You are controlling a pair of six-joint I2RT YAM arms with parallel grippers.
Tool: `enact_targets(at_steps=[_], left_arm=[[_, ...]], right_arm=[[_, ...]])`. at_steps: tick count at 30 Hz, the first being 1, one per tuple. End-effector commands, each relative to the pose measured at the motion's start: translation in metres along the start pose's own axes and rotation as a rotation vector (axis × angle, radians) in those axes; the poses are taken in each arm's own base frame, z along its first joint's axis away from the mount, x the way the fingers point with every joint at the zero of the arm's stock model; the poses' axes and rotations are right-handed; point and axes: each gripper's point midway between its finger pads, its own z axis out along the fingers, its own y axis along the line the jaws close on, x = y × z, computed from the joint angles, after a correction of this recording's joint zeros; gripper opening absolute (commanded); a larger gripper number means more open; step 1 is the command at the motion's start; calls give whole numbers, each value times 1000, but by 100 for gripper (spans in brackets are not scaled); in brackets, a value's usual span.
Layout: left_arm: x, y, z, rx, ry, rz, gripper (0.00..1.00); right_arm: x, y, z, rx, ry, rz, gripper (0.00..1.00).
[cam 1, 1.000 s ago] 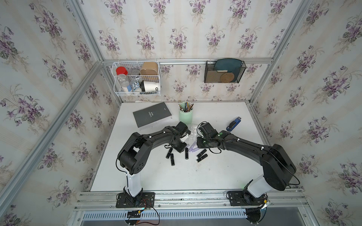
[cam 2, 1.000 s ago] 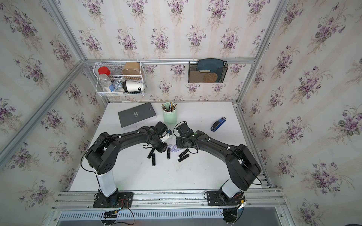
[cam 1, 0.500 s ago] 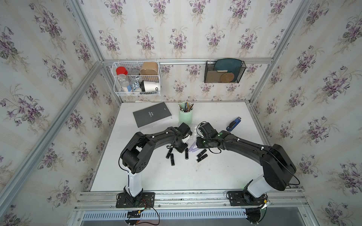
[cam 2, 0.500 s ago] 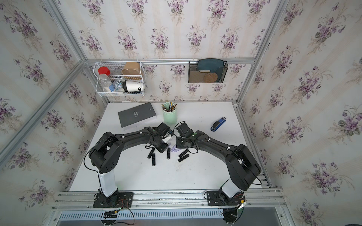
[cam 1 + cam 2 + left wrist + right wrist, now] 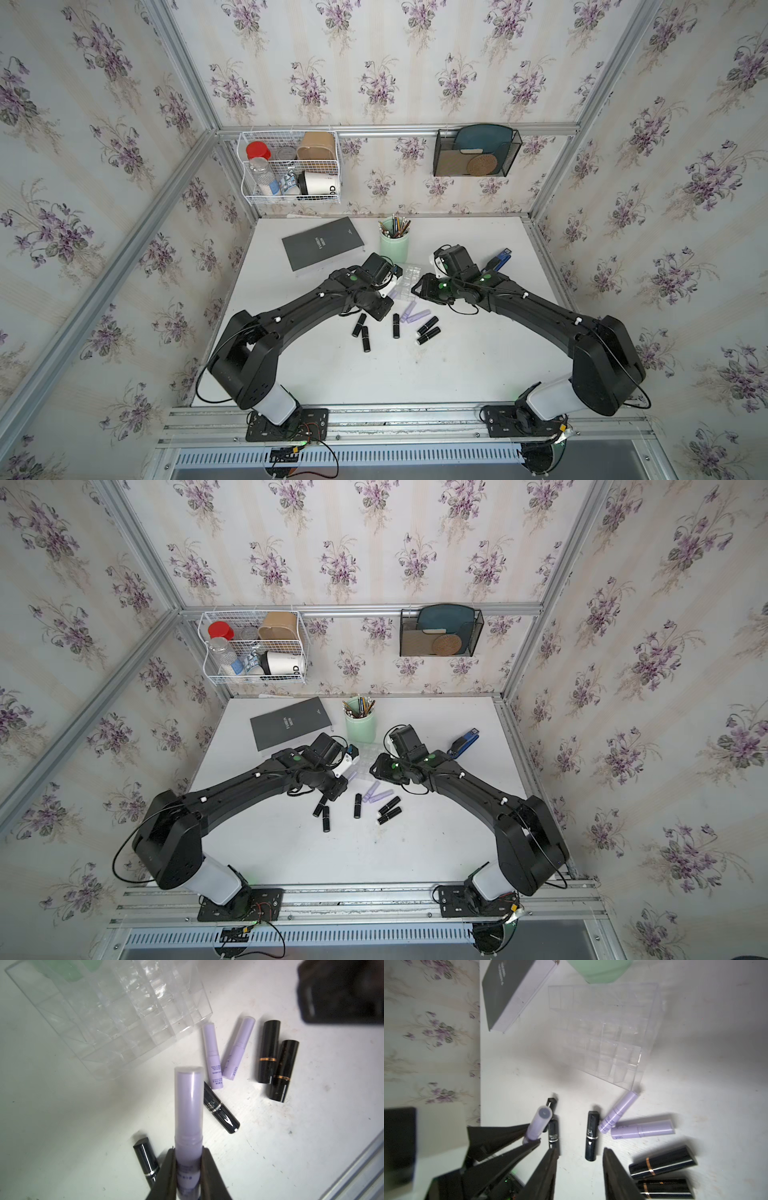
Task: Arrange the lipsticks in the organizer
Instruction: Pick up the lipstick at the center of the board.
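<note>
The lilac lipstick (image 5: 188,1172) should stay held by its base in the robot's left gripper, as its upper end (image 5: 189,1102) is sticking out free for the open right gripper to close on before the left gripper lets go.
My left gripper (image 5: 188,1169) is shut on the base of a lilac lipstick (image 5: 188,1109), which is held off the table; the same grip shows in the right wrist view (image 5: 538,1124). The clear organizer (image 5: 405,275) (image 5: 116,1012) stands behind it with empty cells. Two more lilac lipsticks (image 5: 413,313) lie just in front of the organizer. Several black lipsticks (image 5: 396,325) (image 5: 388,810) lie scattered nearer the front. My right gripper (image 5: 580,1153) is open and holds nothing; it hovers beside the organizer (image 5: 368,762), with a black lipstick (image 5: 591,1138) lying beyond its fingertips.
A mint-green pencil cup (image 5: 393,245) stands right behind the organizer. A dark notebook (image 5: 322,247) lies at the back left, and a blue stapler (image 5: 498,261) at the back right. A wire basket (image 5: 291,166) and a black holder (image 5: 476,151) hang on the back wall.
My left gripper has closed on the lilac lipstick. My right gripper's jaws have opened wider. Both arms have stayed close together by the organizer.
</note>
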Motion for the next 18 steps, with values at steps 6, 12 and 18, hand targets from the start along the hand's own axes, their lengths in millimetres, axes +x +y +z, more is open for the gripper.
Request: enact_targets(at_steps=[6,12,18], left_arm=[[-31,-22,-30,120,-204,-68,12],[-44,-28,-46,152,-292,-99,11],[-47,-27,-44,148,-295,-109,11]], right_arm=[[-14,45,-4,-158,28,44,49],[-6,64,7,-205,53,50,48],[-5,69,12,-233,65,77,41]])
